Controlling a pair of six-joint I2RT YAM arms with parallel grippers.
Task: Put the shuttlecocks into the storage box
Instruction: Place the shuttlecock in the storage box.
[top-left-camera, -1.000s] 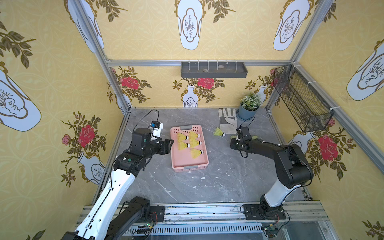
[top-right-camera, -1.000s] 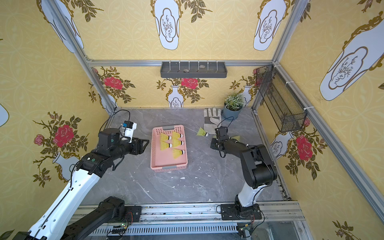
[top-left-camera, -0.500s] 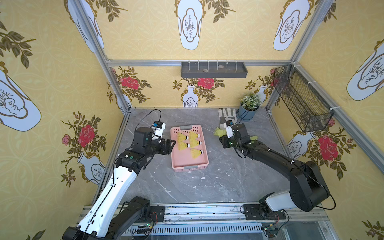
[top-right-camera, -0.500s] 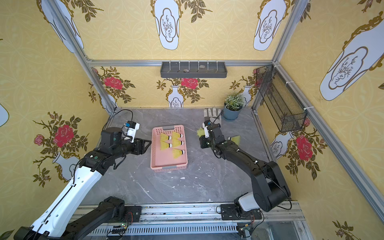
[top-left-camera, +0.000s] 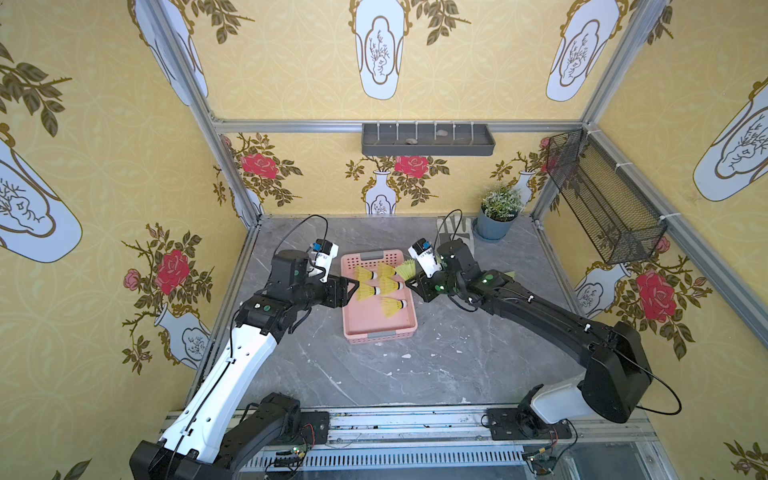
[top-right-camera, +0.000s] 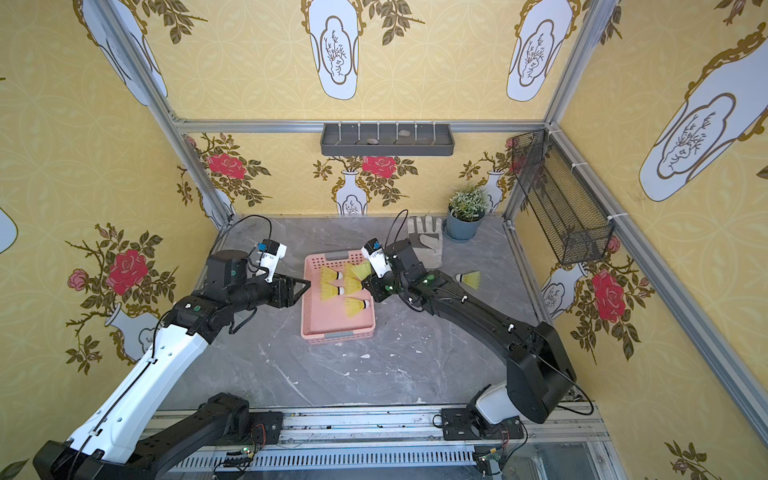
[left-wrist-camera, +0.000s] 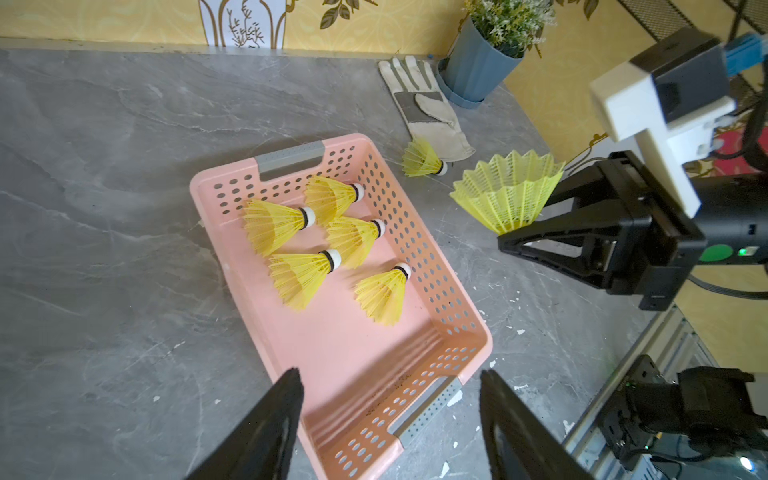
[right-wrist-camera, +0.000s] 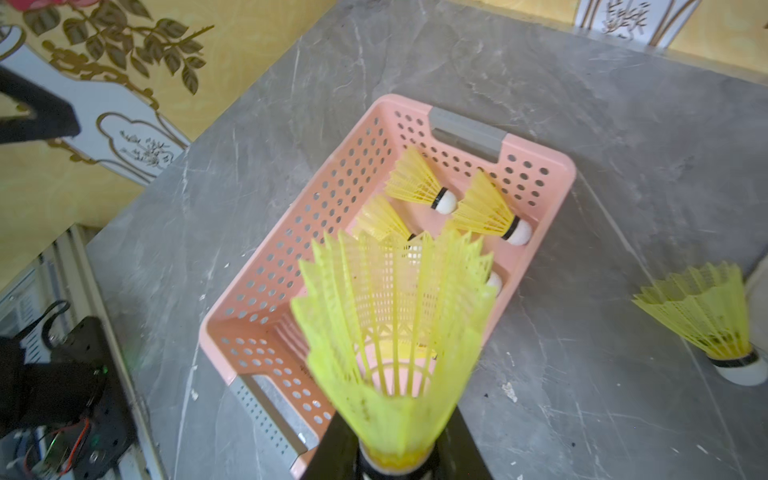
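I keep moving my open left gripper toward the skirt's rim (top-left-camera: 398, 268) until its fingers are on both sides of the rim, because my right gripper holds the shuttlecock by its base, skirt free (top-left-camera: 406, 270).
The pink storage box (top-left-camera: 376, 328) (top-right-camera: 336, 334) lies mid-table with several yellow-green shuttlecocks (left-wrist-camera: 274, 224) in its far half. My right gripper (top-left-camera: 409, 282) (right-wrist-camera: 397, 453) is shut on the base of another shuttlecock (right-wrist-camera: 395, 332) (left-wrist-camera: 509, 195), skirt up, over the box's right rim. A loose shuttlecock (left-wrist-camera: 422, 160) lies by the glove. Another (top-right-camera: 469, 277) rests on the table to the right. My left gripper (top-left-camera: 355, 284) (left-wrist-camera: 390, 382) hangs open and holds nothing at the box's left rim (left-wrist-camera: 469, 328).
A white work glove (top-right-camera: 426, 245) and a potted plant (top-right-camera: 465, 212) sit at the back right. A dark grey divided tray (top-right-camera: 386, 139) hangs on the back wall. A black wire basket (top-right-camera: 561, 199) is fixed to the right wall.
My right arm has swung left from beside the glove to the box's right rim, carrying its shuttlecock. The left gripper has crept a little toward the box.
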